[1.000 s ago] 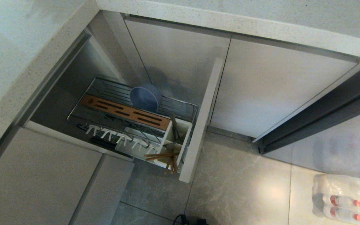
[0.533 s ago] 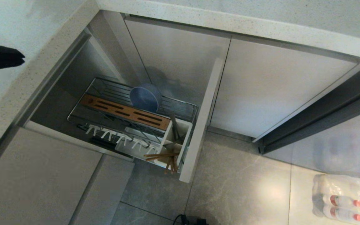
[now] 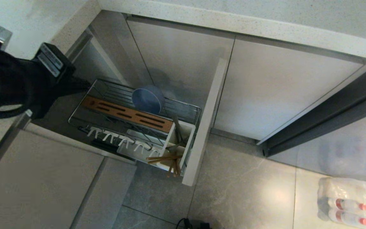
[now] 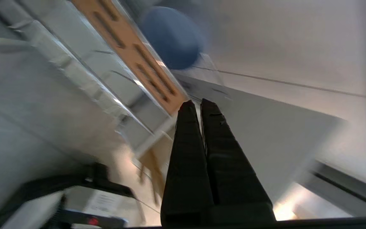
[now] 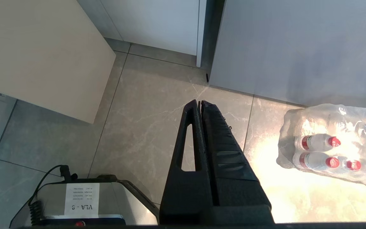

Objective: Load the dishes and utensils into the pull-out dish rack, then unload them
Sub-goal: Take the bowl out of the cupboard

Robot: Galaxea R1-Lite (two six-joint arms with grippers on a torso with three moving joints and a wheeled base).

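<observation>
The blue-grey bowl's rim (image 3: 144,89) stands clear above the brown slotted piece, so the robot's left gripper should keep moving toward the bowl (image 3: 147,100) and open above that rim.
The pull-out dish rack (image 3: 113,92) stands drawn out of the lower cabinet, its beige front panel (image 3: 206,121) facing the floor tiles. A blue-grey bowl (image 3: 148,99) leans on edge behind the brown slotted strip (image 3: 129,114). In the white caddy (image 3: 183,140) lie the wooden chopsticks (image 3: 165,159) and a slim grey fork (image 3: 176,127). The white prongs (image 3: 119,141) hold nothing; the plate is out of view. My left gripper (image 3: 86,85) hangs shut and empty over the rack's left end. The left wrist view shows that gripper (image 4: 199,102) pointing along the strip (image 4: 132,51) toward the bowl (image 4: 173,38). My right gripper (image 5: 199,102) is parked shut above the floor.
A speckled countertop (image 3: 233,22) runs over the cabinets, and closed cabinet doors (image 3: 281,92) stand to the right of the rack. A wrapped pack of water bottles (image 3: 351,203) lies on the floor at the right. My base (image 5: 81,200) sits below the right gripper.
My left arm has swung into the head view from the left edge and now reaches over the rack's left end. Bowl, chopsticks and fork have not moved.
</observation>
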